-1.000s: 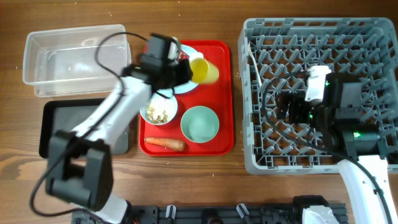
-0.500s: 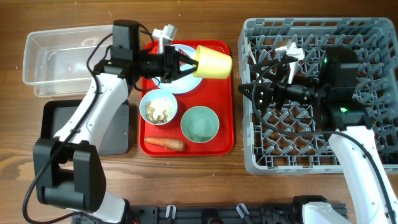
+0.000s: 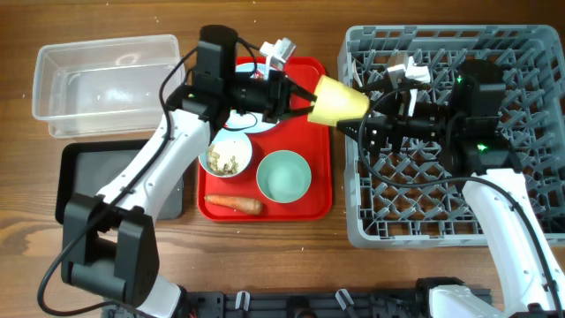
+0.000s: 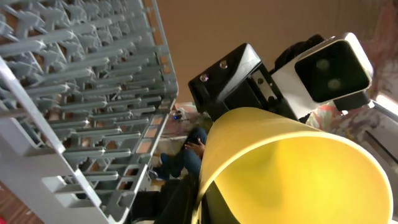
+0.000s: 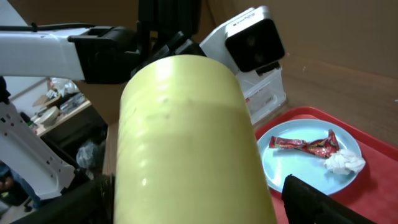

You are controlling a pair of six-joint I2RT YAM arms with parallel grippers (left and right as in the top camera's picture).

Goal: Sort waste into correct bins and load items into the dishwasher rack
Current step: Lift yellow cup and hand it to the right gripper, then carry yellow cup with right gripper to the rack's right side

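Note:
The robot's left gripper has the yellow cup by its rim (image 3: 317,95), short of the dishwasher rack, so the right gripper should grab the cup's base end (image 3: 357,108) and load the cup.
My left gripper (image 3: 298,99) is shut on the rim of a yellow cup (image 3: 340,102) and holds it sideways in the air between the red tray (image 3: 322,181) and the grey dishwasher rack (image 3: 353,221). One finger (image 4: 199,202) is inside the cup's mouth (image 4: 298,168). My right gripper (image 3: 355,113) is open and straddles the cup's base end. In the right wrist view the cup (image 5: 186,124) fills the gap between my fingers (image 5: 199,205), with a gap at the right finger. The rack also shows in the left wrist view (image 4: 81,93).
On the tray are a light blue plate (image 5: 311,168) with a red wrapper (image 5: 305,144) and a crumpled tissue (image 5: 342,162), a bowl of food scraps (image 3: 226,155), a teal bowl (image 3: 283,175) and a carrot (image 3: 234,205). A clear bin (image 3: 97,84) and a black bin (image 3: 88,177) stand at the left.
My left gripper lifted the yellow cup off the tray and carried it right toward the rack. My right arm swung left from the rack, and its fingers now flank the cup.

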